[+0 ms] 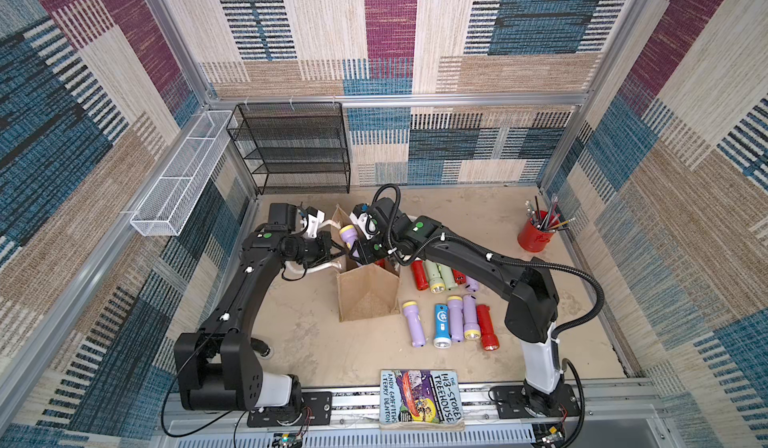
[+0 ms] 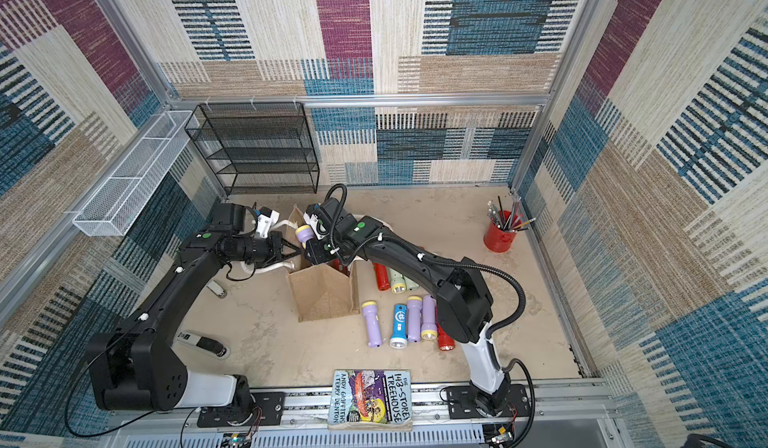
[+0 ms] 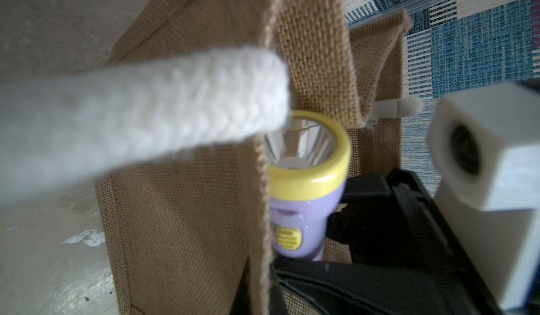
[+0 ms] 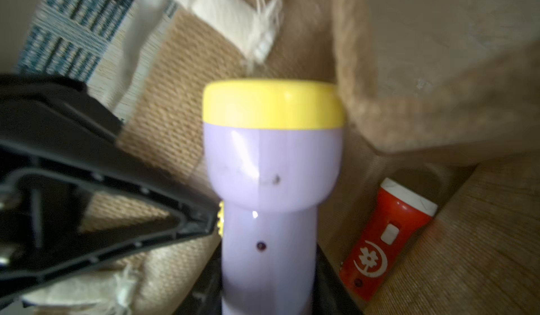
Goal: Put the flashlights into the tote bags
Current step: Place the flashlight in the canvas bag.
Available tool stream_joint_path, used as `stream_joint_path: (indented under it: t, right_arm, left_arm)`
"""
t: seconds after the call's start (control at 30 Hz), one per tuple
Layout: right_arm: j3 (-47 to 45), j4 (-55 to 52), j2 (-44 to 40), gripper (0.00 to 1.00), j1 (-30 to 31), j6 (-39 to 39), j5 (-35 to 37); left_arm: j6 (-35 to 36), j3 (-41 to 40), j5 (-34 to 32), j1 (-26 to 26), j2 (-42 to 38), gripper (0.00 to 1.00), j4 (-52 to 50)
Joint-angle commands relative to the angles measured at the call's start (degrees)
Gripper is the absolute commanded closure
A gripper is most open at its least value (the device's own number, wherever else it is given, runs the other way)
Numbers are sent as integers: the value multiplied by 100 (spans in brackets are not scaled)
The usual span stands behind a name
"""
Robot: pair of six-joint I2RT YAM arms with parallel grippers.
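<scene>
I should keep lowering the lilac flashlight (image 1: 348, 234) with my right gripper, because the bag's opening is open below it. I should let go once it sits beside the red flashlight.
The tan burlap tote bag (image 1: 368, 296) stands open mid-table, and a red flashlight (image 4: 385, 240) lies inside it. My left gripper (image 1: 337, 254) is shut on the bag's left rim (image 3: 263, 182), beside a white rope handle (image 3: 146, 117). My right gripper (image 1: 358, 251) is shut on a lilac flashlight (image 1: 348, 236) with a yellow collar (image 4: 271, 106), holding it over the bag's mouth with its head toward the left rim. To the right of the bag, several more flashlights lie on the table, among them a blue one (image 1: 442, 325) and a red one (image 1: 486, 327).
A red cup of pencils (image 1: 536, 233) stands at the back right. A book (image 1: 419, 398) lies on the front rail. A black mesh rack (image 1: 295, 146) stands against the back wall, and a white wire basket (image 1: 183, 175) hangs on the left wall. A stapler-like object (image 2: 203, 342) lies under the left arm.
</scene>
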Motion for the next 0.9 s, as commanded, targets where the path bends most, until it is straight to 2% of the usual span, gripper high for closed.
stream_joint_path:
  t: [0.0,0.2,0.5,0.63,0.73,0.87]
  right_arm:
    - [-313,-202,-181,78,6,-323,250]
    - [-574,-380,-82,77,5,-385,437]
    - [-4,-726,757,76,4,-184,150]
    - [-25,-814,885,72,7,-168,189]
    - [-72,-889,927,63,2,-142,275]
    - [-185,-877,936,61,3,-145,210]
  left_arm:
    - [-75,-25,269,15,17,100,226]
    - [-84,-38,304,20,79,100,234]
    - [1,-35,226,16,122,100,157]
    - [30,-38,197,24,141,100,129]
    - [22,-33,217,23,157,100,126]
    - [21,-38,216,24,167,99,129]
